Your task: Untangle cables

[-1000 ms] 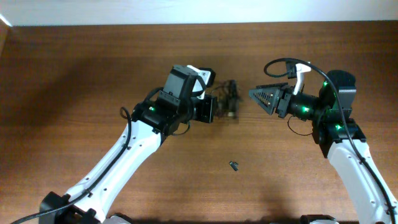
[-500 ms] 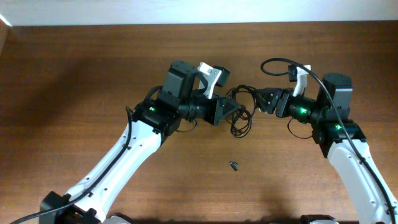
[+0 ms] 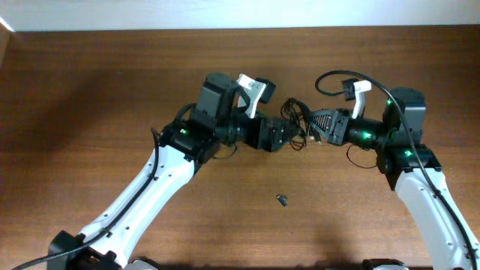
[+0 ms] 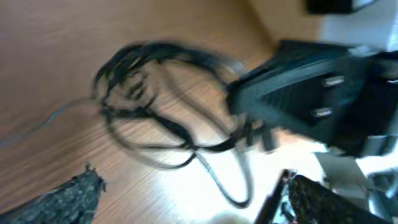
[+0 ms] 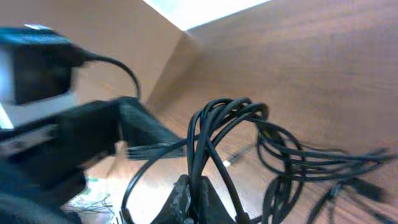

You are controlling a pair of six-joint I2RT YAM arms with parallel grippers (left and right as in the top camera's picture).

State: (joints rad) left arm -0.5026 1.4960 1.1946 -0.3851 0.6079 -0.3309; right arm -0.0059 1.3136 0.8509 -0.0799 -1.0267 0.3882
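The robot's left gripper should move back, tilt and grab the strands of cable (image 4: 217, 65) next to the ends of the right gripper's fingers, because the crossed loops (image 4: 155, 118) hang past the left gripper's spread fingers.
The cables (image 3: 295, 110) are a bunch of thin black cords hanging in loops between the two arms, at the middle of the table. My right gripper (image 3: 310, 127) is shut on several strands of them (image 5: 214, 124), which rise out of its fingertips (image 5: 181, 198). More loops (image 5: 311, 163) trail over the wood to the right. My left gripper (image 3: 280, 137) stands open just left of the bunch. In the left wrist view its fingers (image 4: 71, 196) are spread wide, with the blurred tangle (image 4: 146, 93) lying ahead of them and nothing between them.
A tiny dark loose piece (image 3: 282, 199) lies on the brown wooden table (image 3: 90, 112), nearer the front. The two grippers are close, almost tip to tip. The right arm's own thicker black cable (image 3: 334, 77) arches above its wrist.
The left gripper has opened and let go of the cables. The right gripper has closed on several strands. The bunch has shifted up and towards the right gripper.
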